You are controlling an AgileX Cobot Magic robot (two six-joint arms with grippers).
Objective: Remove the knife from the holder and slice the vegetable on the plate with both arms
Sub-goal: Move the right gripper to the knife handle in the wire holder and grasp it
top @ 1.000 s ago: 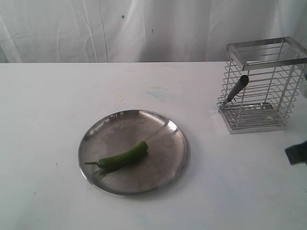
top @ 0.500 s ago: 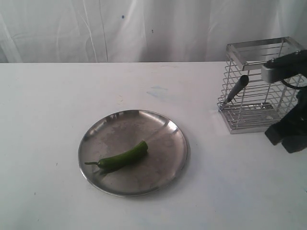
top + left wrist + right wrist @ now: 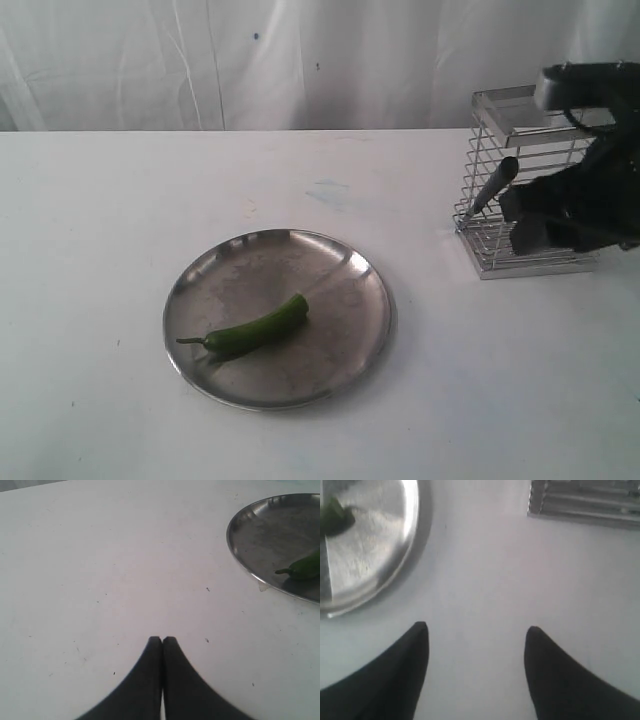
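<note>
The knife's handle point(image 3: 494, 184) is sticking out clear of the wire holder, so the robot's open right gripper should keep going toward the handle's loose end point(image 3: 508, 168) and close there.
A curved green chili point(image 3: 256, 328) lies on the round steel plate point(image 3: 340, 262) in the middle of the white table. The wire holder point(image 3: 540, 110) stands at the far right with the knife's black handle point(image 3: 496, 184) poking out of its left side; the blade is hidden. My right gripper point(image 3: 522, 218) hovers in front of the holder, just right of the handle, open with nothing between its fingers point(image 3: 477, 630). The left gripper point(image 3: 162, 639) is shut and empty over bare table beside the plate point(image 3: 240, 555), out of the exterior view. The chili's stem end point(image 3: 302, 567) shows there.
A white curtain hangs behind the table. The right arm point(image 3: 590, 90) crosses in front of the holder's upper right part. The holder's base point(image 3: 585, 502) and the plate's rim point(image 3: 412, 525) both show in the right wrist view.
The right arm has come in from the right edge and risen up and leftward, now in front of the holder beside the knife handle. Chili, plate and holder have not moved.
</note>
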